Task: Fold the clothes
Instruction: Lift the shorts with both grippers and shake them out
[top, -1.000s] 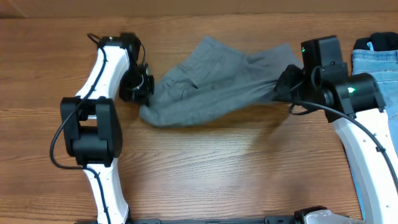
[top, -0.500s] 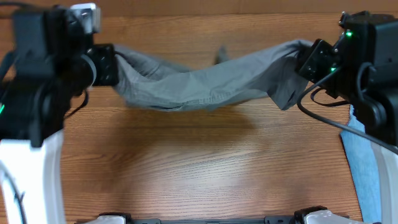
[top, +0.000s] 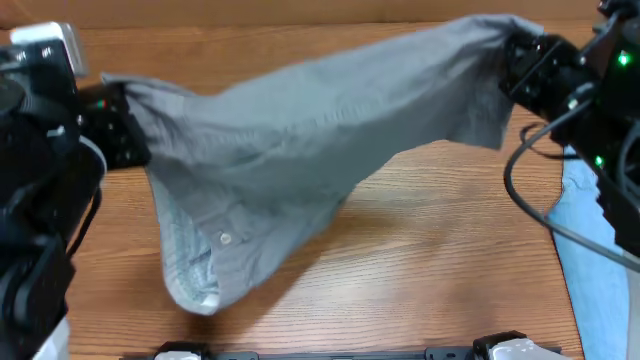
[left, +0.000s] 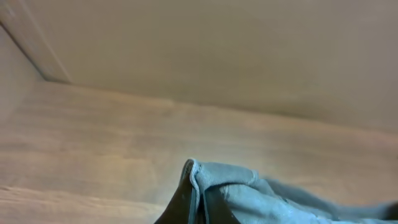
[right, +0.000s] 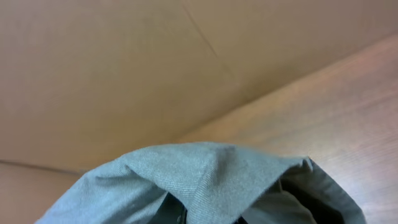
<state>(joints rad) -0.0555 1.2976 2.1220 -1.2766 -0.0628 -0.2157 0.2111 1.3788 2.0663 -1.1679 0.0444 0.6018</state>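
Observation:
The shorts hang crooked (top: 310, 125) from the robot's grippers and the pale lined edge (top: 188, 265) sags, so the robot should put the shorts down and grab that edge with its left gripper.
The grey shorts (top: 300, 140) hang stretched in the air between my two grippers, high above the table. The left gripper (top: 118, 118) is shut on their left corner, where a hemmed edge (left: 198, 180) sticks up between the dark fingers. My right gripper (top: 518, 62) is shut on the right corner, and grey cloth (right: 205, 174) drapes over its fingers and hides them. The pale inner lining (top: 195, 265) sags at the lower left, with a small button showing. Light blue jeans (top: 590, 260) lie along the table's right edge, partly under the right arm.
The wooden table (top: 420, 270) shows below the hanging cloth. A plain beige wall (left: 217, 50) stands behind the table. Both black and white arms fill the left and right sides of the overhead view.
Both grippers have lifted the shorts from the table and pulled them wide apart. The cloth now hangs much closer to the overhead camera and has opened out.

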